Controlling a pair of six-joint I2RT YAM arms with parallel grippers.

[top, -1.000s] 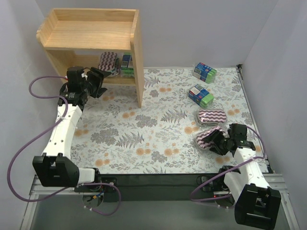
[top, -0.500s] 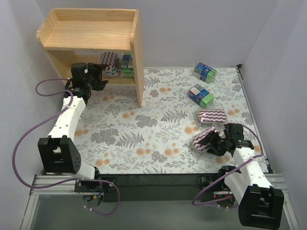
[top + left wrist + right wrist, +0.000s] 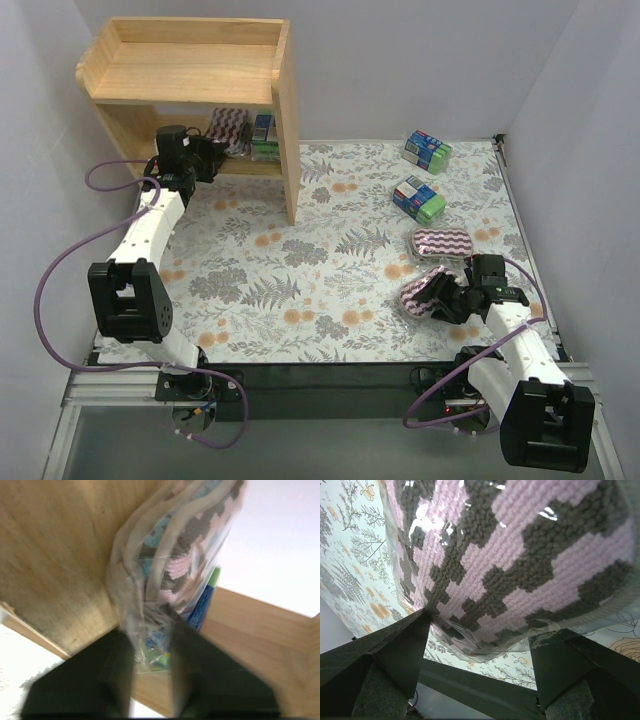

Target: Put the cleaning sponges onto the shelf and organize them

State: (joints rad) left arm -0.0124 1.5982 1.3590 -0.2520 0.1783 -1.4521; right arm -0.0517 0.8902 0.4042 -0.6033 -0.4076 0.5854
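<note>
I should use my left gripper to move the purple sponge (image 3: 229, 127) up to the empty upper level (image 3: 242, 68), because the sponge is next to the blue-and-green pack on the lower level.
The wooden shelf (image 3: 190, 70) stands at the far left. On its lower tier a purple zigzag sponge (image 3: 228, 128) leans beside a blue-and-green pack (image 3: 264, 135). My left gripper (image 3: 208, 152) reaches into that tier. In the left wrist view the left gripper (image 3: 151, 630) has narrow jaws pinching the tail of that sponge's (image 3: 175, 555) clear wrap. My right gripper (image 3: 448, 298) is wide open at a second purple sponge (image 3: 422, 292) at the near right. That sponge (image 3: 520, 545) fills the right wrist view and is tilted up off the mat, between my fingers (image 3: 395, 650).
A third purple sponge (image 3: 442, 242) lies just beyond the held one. Two blue-and-green packs (image 3: 427, 149) (image 3: 418, 197) sit on the flowered mat (image 3: 330, 270) at the far right. The shelf's right side panel (image 3: 287, 130) reaches down to the mat.
My left arm swung up to the lower tier and its jaws went from wide open to nearly closed on the wrap. The right gripper shifted slightly left and tilted its sponge.
</note>
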